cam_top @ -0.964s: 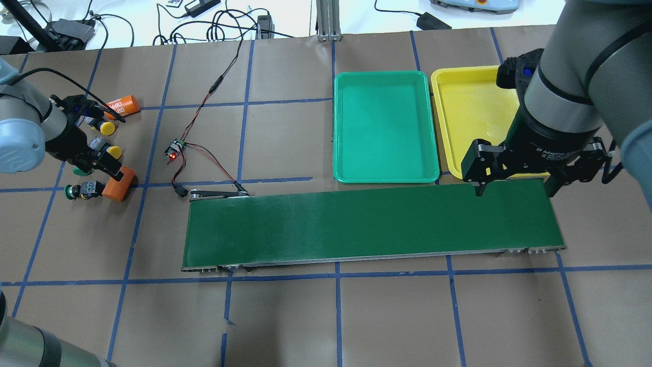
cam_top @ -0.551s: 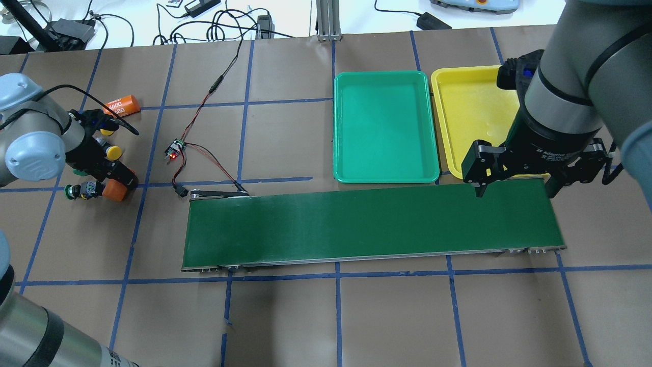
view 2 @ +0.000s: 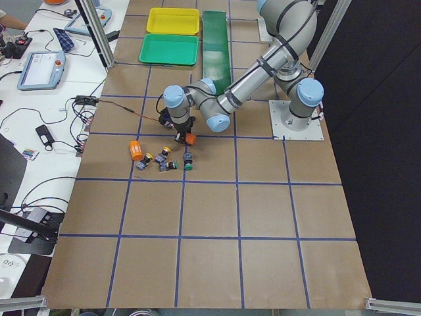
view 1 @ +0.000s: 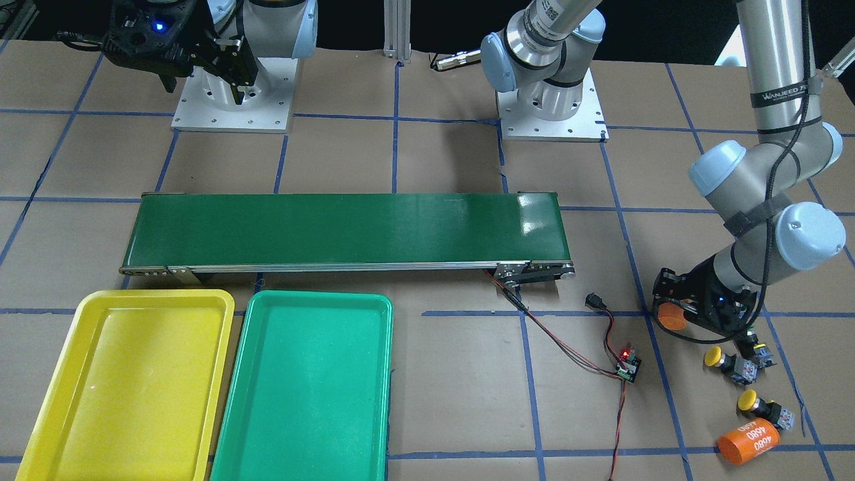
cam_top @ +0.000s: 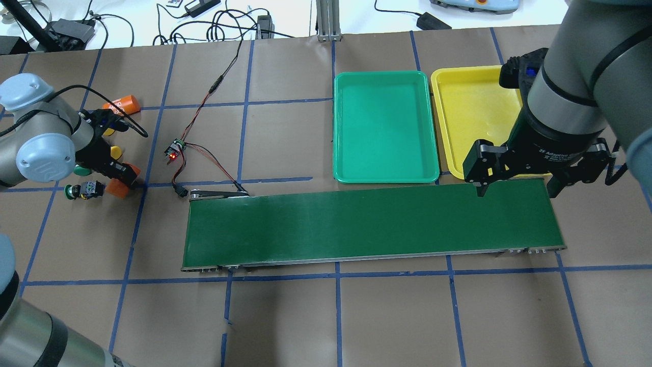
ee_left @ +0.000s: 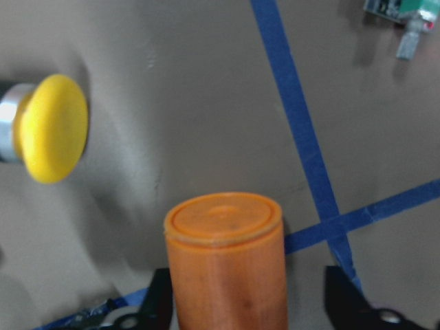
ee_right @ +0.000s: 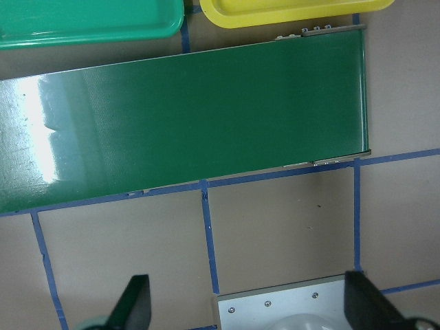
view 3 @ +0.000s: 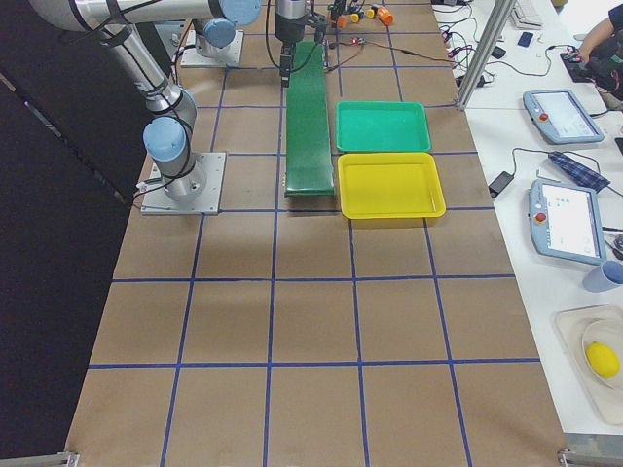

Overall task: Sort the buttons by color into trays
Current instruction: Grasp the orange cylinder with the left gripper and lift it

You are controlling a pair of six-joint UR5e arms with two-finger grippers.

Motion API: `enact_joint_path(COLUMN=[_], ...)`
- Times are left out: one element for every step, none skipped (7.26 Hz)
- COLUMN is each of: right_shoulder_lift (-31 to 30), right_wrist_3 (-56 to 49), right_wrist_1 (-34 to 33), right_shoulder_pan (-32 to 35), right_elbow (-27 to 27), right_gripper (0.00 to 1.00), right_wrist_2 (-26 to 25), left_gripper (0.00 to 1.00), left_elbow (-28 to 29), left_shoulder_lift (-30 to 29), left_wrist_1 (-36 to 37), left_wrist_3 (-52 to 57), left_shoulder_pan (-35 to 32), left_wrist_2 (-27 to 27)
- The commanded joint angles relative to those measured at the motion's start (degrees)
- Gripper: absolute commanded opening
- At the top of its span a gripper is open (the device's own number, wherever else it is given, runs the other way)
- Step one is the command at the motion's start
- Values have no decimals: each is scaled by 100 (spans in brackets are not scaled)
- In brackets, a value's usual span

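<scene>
My left gripper should go on closing, as the orange cylinder (view 1: 672,316) is between my fingers and the conveyor belt's near end (view 1: 519,224) is empty. Then it should move the cylinder there before it lets go.
Two yellow-capped buttons (view 1: 715,358) (view 1: 752,403) lie at the table's left end. A green-capped button (cam_top: 76,191) lies beside my left wrist, and a second green cap (cam_top: 81,169) peeks out from under it. My left gripper (cam_top: 122,178) is low and open, its fingers straddling an orange cylinder (ee_left: 227,261), with a gap on one side. One yellow button (ee_left: 51,127) lies just past it. Both the green tray (cam_top: 384,127) and the yellow tray (cam_top: 468,112) hold nothing. My right gripper (cam_top: 514,189) hangs wide open over the belt's right end.
A long dark-green conveyor belt (cam_top: 372,224) runs across the middle, in front of the trays. A second orange cylinder (view 1: 748,441) lies beyond the yellow buttons. A small circuit board (cam_top: 174,150) with red and black wires sits between the buttons and the belt.
My left wrist has swung round and come down, its fingers now on either side of the near orange cylinder. The right arm has barely shifted.
</scene>
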Motion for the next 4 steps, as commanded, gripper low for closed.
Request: enact_joint_path(right_shoulder_lift=[-5,-13,-5,-13], right_wrist_3=[21,30,21,47], right_wrist_1=[-5,-5,-5,-14], right_shoulder_pan=[-4,-4,-13,-13], right_elbow=[2,10,10,45], right_gripper=[100,100,100,100], right_wrist_2=[4,4,-5,4], left_gripper=[0,0,0,0], left_elbow=[-384,-814,-1340,-1745], left_shoulder_lift=[1031,1575,2042,2351], left_wrist_1=[-472,-517,-500,-456], left_wrist_3=[15,250,1088,1366], left_shoulder_pan=[-879,-1162,-1400,-1594], left_wrist_2=[-1,-1,-80,-246])
